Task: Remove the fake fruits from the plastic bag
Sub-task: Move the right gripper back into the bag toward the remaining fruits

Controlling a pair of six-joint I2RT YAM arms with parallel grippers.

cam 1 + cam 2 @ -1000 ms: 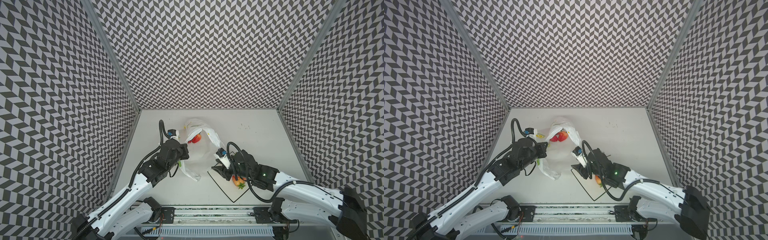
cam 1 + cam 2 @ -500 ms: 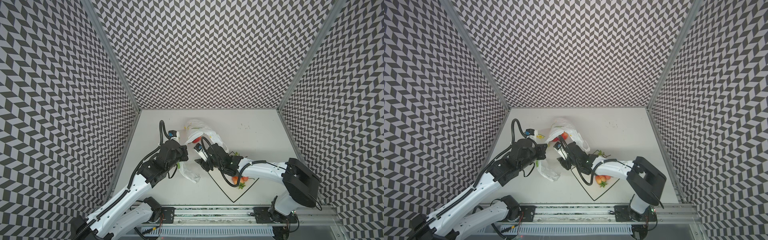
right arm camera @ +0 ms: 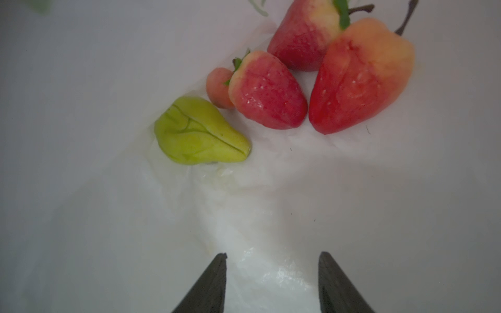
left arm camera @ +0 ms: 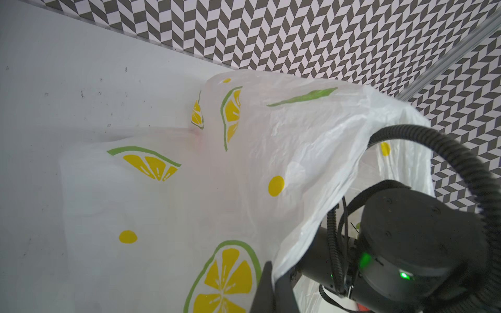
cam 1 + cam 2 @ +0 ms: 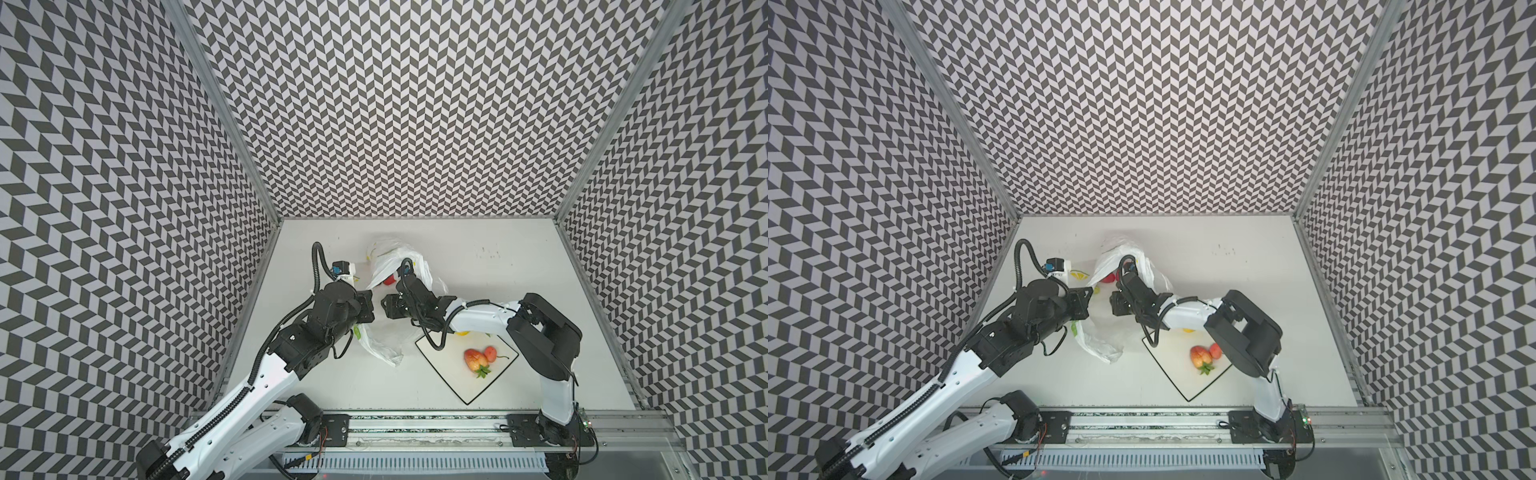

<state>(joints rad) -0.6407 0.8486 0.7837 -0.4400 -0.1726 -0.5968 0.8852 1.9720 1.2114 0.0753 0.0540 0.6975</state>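
Observation:
The fake fruits lie deep in the plastic bag, beyond my right gripper's fingertips, so my left gripper should leave the bag's rim and take the bag's closed end.
The plastic bag lies left of centre, white with printed lemon slices. My left gripper is shut on its rim and holds the mouth up. My right gripper is inside the bag, open and holding nothing. Ahead of it lie fake fruits: a green chayote, two strawberries, a red-yellow apple and a small cherry, all apart from the fingertips. In both top views a red fruit shows through the bag mouth.
A white square plate with a black rim lies right of the bag. On it are a strawberry, a cherry and a yellow lemon mostly hidden under my right arm. Patterned walls enclose the table.
My right arm has swung from over the plate to the bag and reached into its mouth, and its jaws have widened. My left gripper has kept its hold on the rim.

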